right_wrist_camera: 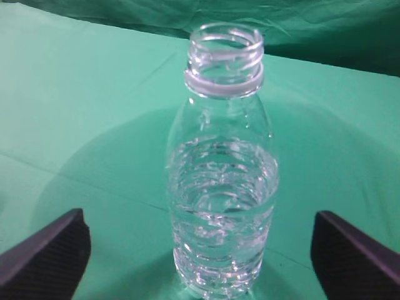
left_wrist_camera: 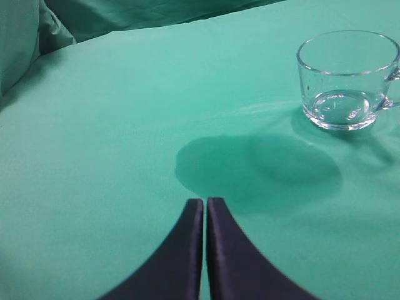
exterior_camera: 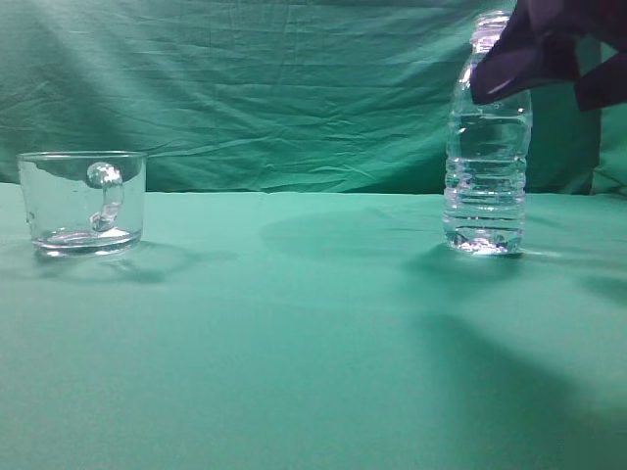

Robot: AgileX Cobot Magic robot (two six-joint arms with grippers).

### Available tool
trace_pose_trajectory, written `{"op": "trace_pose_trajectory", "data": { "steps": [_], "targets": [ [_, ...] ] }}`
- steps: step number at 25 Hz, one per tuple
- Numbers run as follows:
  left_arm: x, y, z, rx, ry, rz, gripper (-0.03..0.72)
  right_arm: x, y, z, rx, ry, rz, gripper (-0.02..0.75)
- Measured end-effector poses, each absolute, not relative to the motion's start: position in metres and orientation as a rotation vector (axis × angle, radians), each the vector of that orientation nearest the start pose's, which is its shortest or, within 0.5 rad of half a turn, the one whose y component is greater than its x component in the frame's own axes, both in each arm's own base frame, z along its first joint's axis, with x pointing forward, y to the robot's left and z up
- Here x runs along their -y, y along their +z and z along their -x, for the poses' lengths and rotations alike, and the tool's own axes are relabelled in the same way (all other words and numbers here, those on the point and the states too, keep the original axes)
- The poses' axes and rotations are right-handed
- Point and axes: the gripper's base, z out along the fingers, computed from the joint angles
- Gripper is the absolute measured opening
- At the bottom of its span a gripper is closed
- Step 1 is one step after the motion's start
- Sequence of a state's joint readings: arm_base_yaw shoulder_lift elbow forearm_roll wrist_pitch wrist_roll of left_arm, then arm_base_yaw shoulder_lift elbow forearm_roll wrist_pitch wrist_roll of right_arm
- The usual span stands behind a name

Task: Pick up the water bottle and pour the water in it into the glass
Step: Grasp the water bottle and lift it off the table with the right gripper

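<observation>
I expect the water to run in a thin stream when I tip the water bottle [exterior_camera: 487, 162] nearly level, since the water stands only about halfway up the bottle, well below the open, narrow neck [exterior_camera: 490, 31].
The water bottle [exterior_camera: 487, 157] stands upright and capless on the green cloth at the right; it also shows in the right wrist view [right_wrist_camera: 222, 169]. Clear water [right_wrist_camera: 222, 187] fills it to about halfway. My right gripper [right_wrist_camera: 199, 250] is open wide, its dark fingers on either side of the bottle and apart from it; in the exterior view it [exterior_camera: 549, 49] hangs at the bottle's neck. The glass [exterior_camera: 83, 201] stands at the left, handle facing the camera; it also shows in the left wrist view [left_wrist_camera: 347, 78]. My left gripper [left_wrist_camera: 205, 203] is shut and empty, short of the glass.
A green cloth [exterior_camera: 294, 323] covers the table and hangs as a wrinkled backdrop [exterior_camera: 274, 88] behind. Bare cloth lies between the glass and the bottle.
</observation>
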State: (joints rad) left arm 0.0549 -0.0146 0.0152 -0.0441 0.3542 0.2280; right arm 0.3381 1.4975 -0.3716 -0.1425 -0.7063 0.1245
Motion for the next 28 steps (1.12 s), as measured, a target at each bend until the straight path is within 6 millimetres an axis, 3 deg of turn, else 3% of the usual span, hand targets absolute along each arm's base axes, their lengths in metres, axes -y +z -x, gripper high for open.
{"op": "trace_pose_trajectory", "data": {
  "steps": [14,24,25,28],
  "targets": [
    [-0.002,0.177,-0.053,-1.836,0.155,-0.132,0.000,-0.105,0.143,-0.282,-1.831,0.350,0.288,0.645],
    [-0.002,0.177,-0.053,-1.836,0.155,-0.132,0.000,-0.112,0.124,-0.297,-1.839,0.358,0.302,0.645],
    [-0.002,0.177,-0.053,-1.836,0.155,-0.132,0.000,-0.112,0.123,-0.297,-1.839,0.359,0.301,0.575],
    [-0.002,0.177,-0.053,-1.836,0.155,-0.132,0.000,-0.112,0.121,-0.297,-1.839,0.360,0.301,0.469]
  ]
}}
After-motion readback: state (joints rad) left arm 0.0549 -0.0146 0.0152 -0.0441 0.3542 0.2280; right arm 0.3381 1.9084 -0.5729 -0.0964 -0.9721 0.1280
